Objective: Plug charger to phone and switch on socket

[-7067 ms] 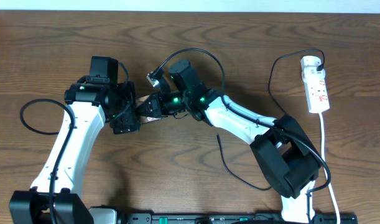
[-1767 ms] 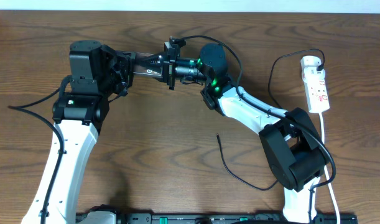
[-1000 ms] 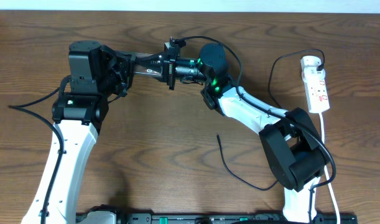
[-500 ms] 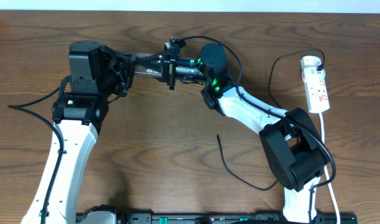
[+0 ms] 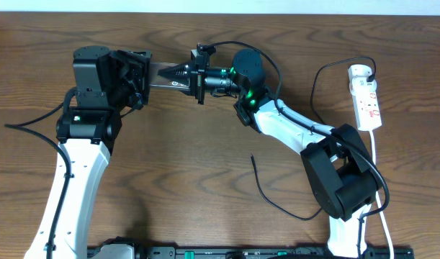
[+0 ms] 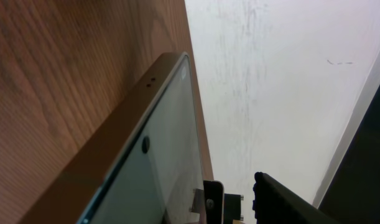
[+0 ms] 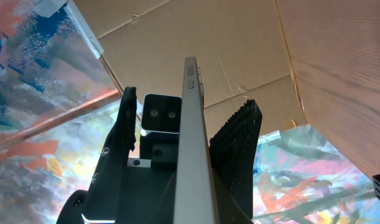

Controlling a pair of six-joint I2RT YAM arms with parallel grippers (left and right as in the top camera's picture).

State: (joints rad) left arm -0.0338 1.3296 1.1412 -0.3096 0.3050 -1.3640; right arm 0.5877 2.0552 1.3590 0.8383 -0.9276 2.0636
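Note:
The phone [image 6: 168, 127] lies at a slant across the left gripper's open fingers, so next the left gripper grips the phone's near end [image 5: 155, 75] squarely before the robot's right gripper lets it go.
The phone [image 5: 165, 72] is held off the table, level, between my two grippers at the back middle. My right gripper [image 5: 187, 75] is shut on its right end. In the right wrist view the phone [image 7: 193, 143] runs edge-on straight away from me. My left gripper [image 5: 140, 72] is open, with a finger on each side of the phone's left end and a gap to one finger. The left wrist view shows the phone's glass face [image 6: 158, 143]. The charger's connector tip [image 5: 253, 158] lies loose on the table. Its black plug [image 5: 369, 70] sits at the socket [image 5: 366, 101] at the far right.
The charger cable [image 5: 277, 205] curves from the tip towards the right arm's base [image 5: 338, 191] and passes behind it. The socket's white cord [image 5: 378, 173] runs down the right edge. A thick black arm cable [image 5: 32, 122] loops at the left.
My left gripper is part open and has drawn back a little to the left along the phone. My right gripper still holds the phone in the same place.

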